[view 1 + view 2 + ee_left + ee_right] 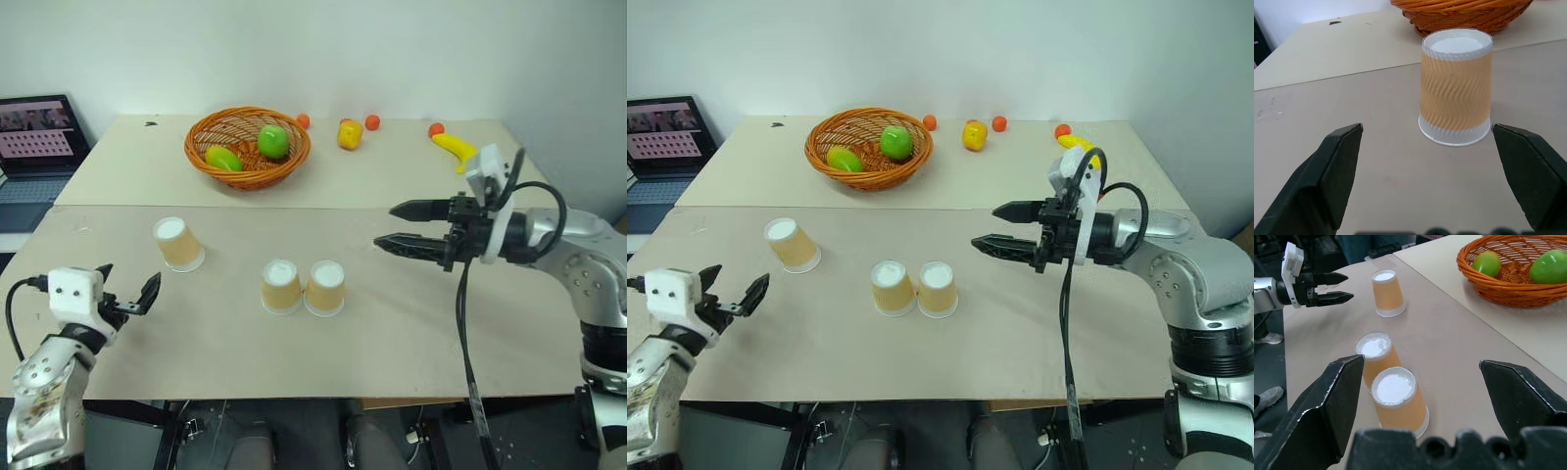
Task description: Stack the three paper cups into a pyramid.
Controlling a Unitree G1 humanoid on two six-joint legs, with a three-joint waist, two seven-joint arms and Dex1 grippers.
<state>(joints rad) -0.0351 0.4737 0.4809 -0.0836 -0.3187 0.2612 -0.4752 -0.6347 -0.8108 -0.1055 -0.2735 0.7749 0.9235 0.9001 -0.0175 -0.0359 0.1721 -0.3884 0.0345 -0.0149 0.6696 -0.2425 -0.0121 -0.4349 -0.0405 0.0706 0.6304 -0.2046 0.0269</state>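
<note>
I expect the lone cup [179,244] to rest across both of the pair's white bases and stay upright when I lower it there, because only a narrow gap [304,273] lies between them.
Three paper cups stand mouth down on the table, tan-orange with white bases up. One cup [179,244] stands alone at the left. The other two [281,286] [325,288] sit side by side and touching near the middle. My left gripper [129,284] is open and low over the table. It points at the lone cup [1456,88] from a short way in front of it, and nothing is between its fingers. My right gripper [385,226] hangs open and empty above the table, to the right of the pair [1398,399].
An orange wicker basket [248,147] with green fruit stands at the back of the table. A yellow fruit [350,134], a banana [454,147] and small orange fruits lie beyond it. A laptop [34,137] is at the far left. A seam crosses the table behind the cups.
</note>
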